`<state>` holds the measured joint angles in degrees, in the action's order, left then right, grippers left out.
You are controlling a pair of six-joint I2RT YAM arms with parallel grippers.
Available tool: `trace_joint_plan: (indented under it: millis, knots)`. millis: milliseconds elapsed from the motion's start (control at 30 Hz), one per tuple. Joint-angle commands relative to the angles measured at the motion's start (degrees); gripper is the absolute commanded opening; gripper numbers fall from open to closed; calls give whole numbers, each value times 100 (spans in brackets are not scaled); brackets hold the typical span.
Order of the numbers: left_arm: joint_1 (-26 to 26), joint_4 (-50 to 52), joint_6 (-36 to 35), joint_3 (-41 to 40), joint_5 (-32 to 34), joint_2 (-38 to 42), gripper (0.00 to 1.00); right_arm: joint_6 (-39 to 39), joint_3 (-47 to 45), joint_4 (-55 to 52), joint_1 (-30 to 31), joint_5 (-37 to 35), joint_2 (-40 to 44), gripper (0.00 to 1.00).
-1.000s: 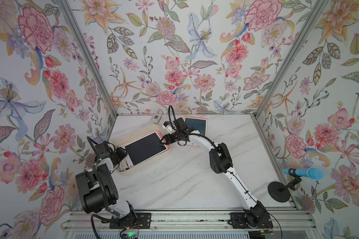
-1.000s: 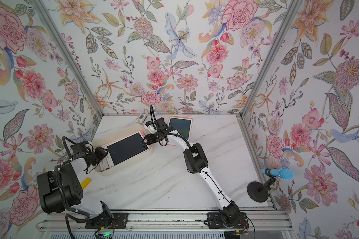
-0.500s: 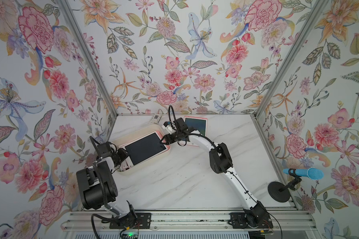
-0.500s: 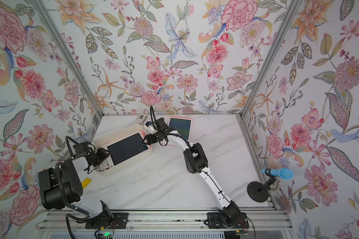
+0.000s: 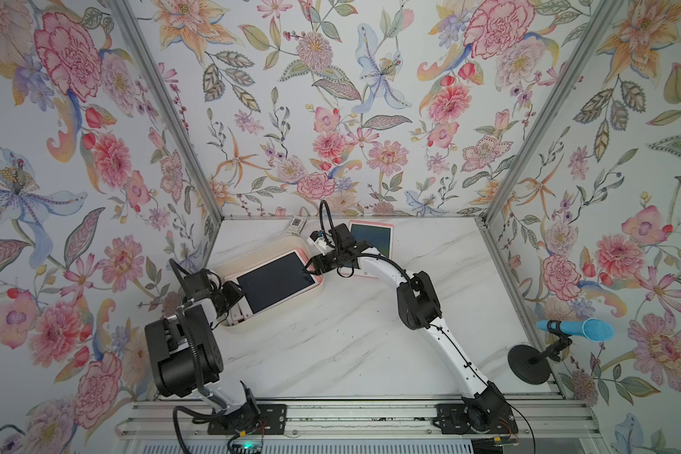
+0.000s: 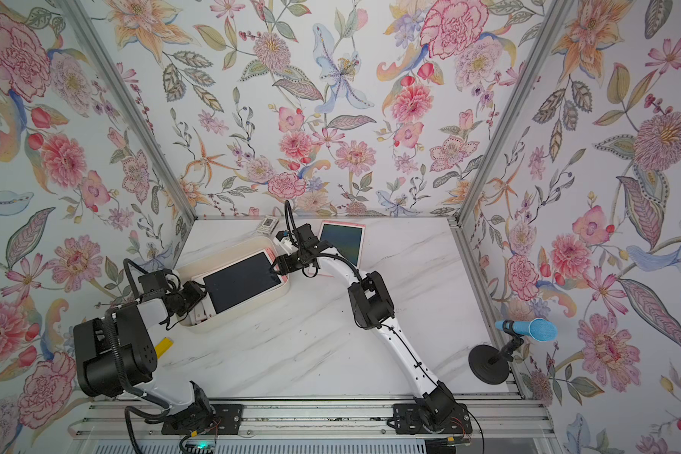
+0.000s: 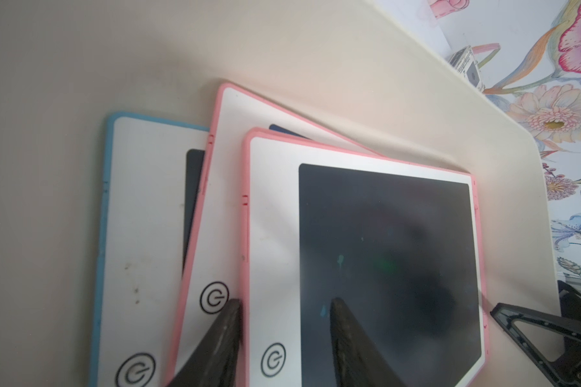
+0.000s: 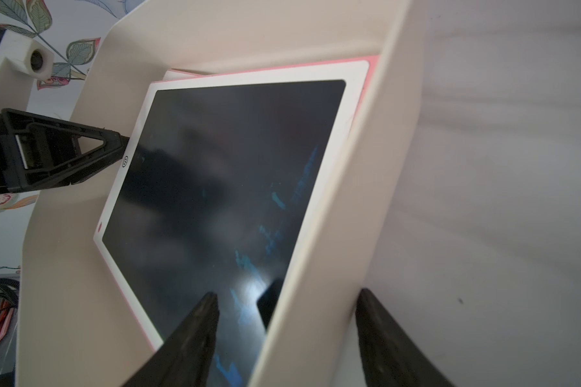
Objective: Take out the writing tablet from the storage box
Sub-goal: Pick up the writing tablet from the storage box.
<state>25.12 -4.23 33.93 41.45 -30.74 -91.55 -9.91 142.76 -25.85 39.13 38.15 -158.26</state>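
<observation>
The top tablet's end sits tight (image 8: 357, 109) against the side of the box at my right gripper. My left gripper should therefore first pinch the opposite end edge (image 7: 245, 238) and lift it.
The cream-white storage box (image 5: 291, 240) (image 6: 229, 323) lies at the table's left. It holds a top writing tablet (image 5: 276, 282) (image 7: 383, 251) (image 8: 215, 184) with a pink rim and a dark screen. That one rests on a second pink tablet (image 7: 222, 201) and a blue-rimmed tablet (image 7: 141, 234). My left gripper (image 5: 234, 293) (image 7: 284, 301) is open at the box's near-left end. One finger lies beside the top tablet's end edge and the other over its screen. My right gripper (image 5: 309, 269) (image 8: 287, 291) is open astride the box's far-right wall, one finger inside above the screen, one outside.
Another pink-rimmed tablet (image 5: 370, 241) lies flat at the back, partly under the right arm. A small grey-white device with a screen (image 5: 296, 225) sits by the back wall. A blue microphone (image 5: 574, 330) on a black stand (image 5: 527, 365) stands at the right edge. Floral walls enclose three sides.
My left gripper has edged slightly toward the top tablet's end. The right arm, the box and the tablets have not visibly moved.
</observation>
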Motion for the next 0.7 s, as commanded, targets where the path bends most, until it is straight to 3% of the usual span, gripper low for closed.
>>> trace_joint_plan:
  millis: [0, 267, 667]
  knots:
    - [-13, -283, 124, -97, -413, 36, 45, -3, -64, 40, 101, 303, 39, 65]
    - [-41, -495, 256, -193, -702, 376, 44, -63, -40, 91, 90, 346, 5, 65]
    - [-85, -1239, 365, -417, -1035, 9, 43, -78, -38, 104, 91, 354, -6, 65]
